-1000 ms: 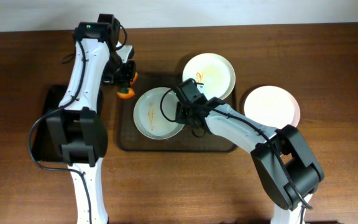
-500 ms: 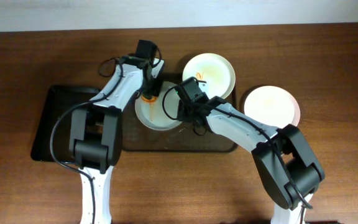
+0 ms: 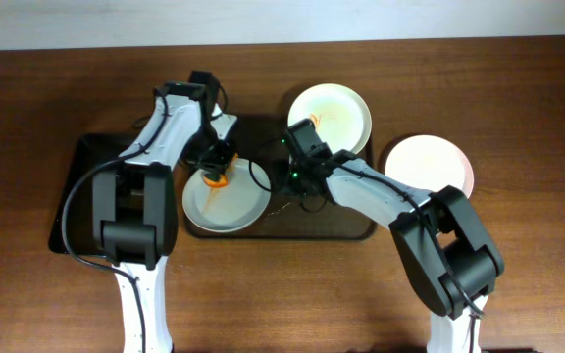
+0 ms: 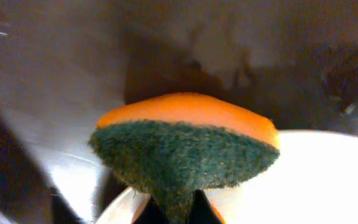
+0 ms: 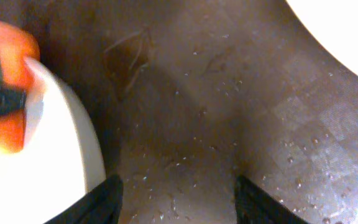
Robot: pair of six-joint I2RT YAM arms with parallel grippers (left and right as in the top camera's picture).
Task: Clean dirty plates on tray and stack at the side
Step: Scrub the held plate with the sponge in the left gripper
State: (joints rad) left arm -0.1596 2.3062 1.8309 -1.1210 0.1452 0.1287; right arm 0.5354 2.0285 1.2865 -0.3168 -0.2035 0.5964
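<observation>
The sponge hangs beyond the back rim of the dirty plate, and an orange smear is still there toward the front. My left gripper should therefore go back over that smear to wipe it.
On the left of the dark brown tray lies one dirty plate, its rim reaching the tray's left edge. My left gripper is shut on an orange sponge with a green scouring face, and the sponge rests on that plate. My right gripper hovers open over the wet tray, just right of the plate's rim, holding nothing. A second plate with an orange smear sits at the tray's back right. A third plate lies on the table to the right.
A smaller glossy black tray lies left of the brown tray, under the left arm. The wooden table runs to a pale wall at the back. Water droplets dot the brown tray.
The left arm swung from the back left onto the near plate with the sponge. The right gripper let go of that plate's rim and opened. The plate slid left and forward.
</observation>
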